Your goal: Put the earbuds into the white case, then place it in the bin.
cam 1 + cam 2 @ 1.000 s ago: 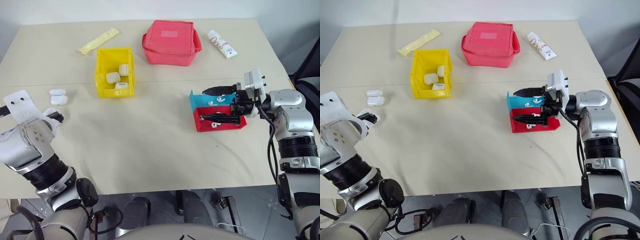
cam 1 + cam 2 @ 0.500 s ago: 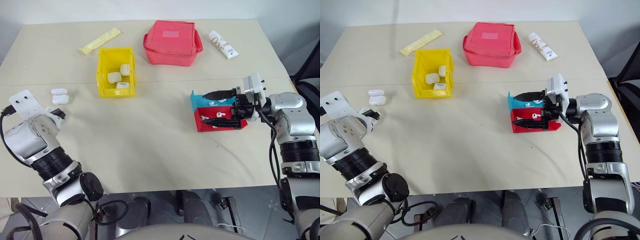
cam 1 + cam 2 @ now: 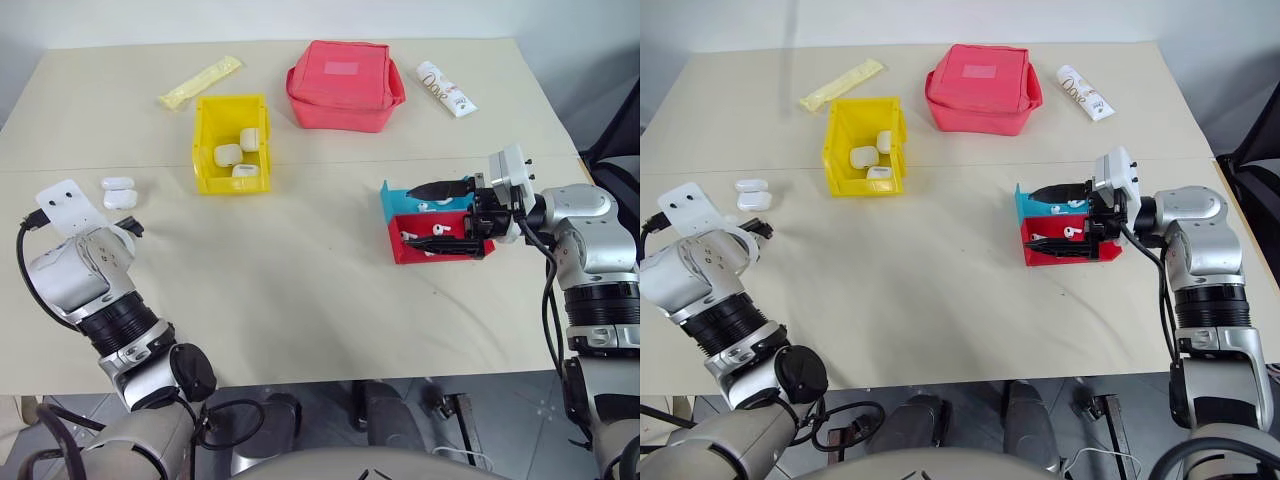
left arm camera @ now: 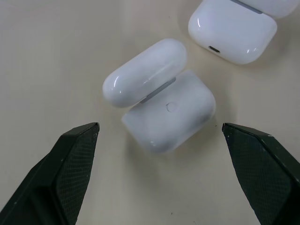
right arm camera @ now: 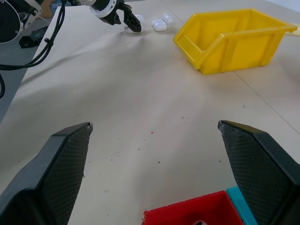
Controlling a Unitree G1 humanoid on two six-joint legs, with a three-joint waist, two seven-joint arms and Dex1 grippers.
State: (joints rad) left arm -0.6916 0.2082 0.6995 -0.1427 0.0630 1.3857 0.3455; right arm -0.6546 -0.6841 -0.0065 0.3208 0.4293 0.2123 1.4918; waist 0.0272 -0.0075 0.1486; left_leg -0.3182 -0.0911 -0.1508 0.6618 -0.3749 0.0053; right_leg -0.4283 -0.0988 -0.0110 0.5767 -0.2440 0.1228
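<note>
The open white case (image 4: 164, 101) is at an angle to my left gripper's open fingers, so next I turn my left gripper square to the case's short ends (image 4: 206, 101) before I close it.
An open white case (image 4: 166, 105), lid up, lies on the table between the fingers of my open left gripper (image 4: 160, 126), which touches nothing. Another open case (image 3: 118, 191) sits just beyond it. My left gripper (image 3: 128, 228) is at the table's left edge. The yellow bin (image 3: 205, 140) stands at the back left with three cases inside. Earbuds lie in the red tray (image 3: 478, 250) and more earbuds (image 3: 437, 204) in the blue tray (image 3: 388, 200). My right gripper (image 3: 436, 215) is open over both trays and holds nothing.
A red zip pouch (image 3: 344, 84) sits at the back centre, with a yellow packet (image 3: 198, 82) to its left. To the pouch's right lies a white tube (image 3: 445, 88). The right wrist view looks across bare tabletop to the bin (image 5: 234, 40) and my left gripper (image 5: 129, 21).
My left arm has pushed forward and dipped a little toward the white cases. The right arm has stayed in place over the trays.
</note>
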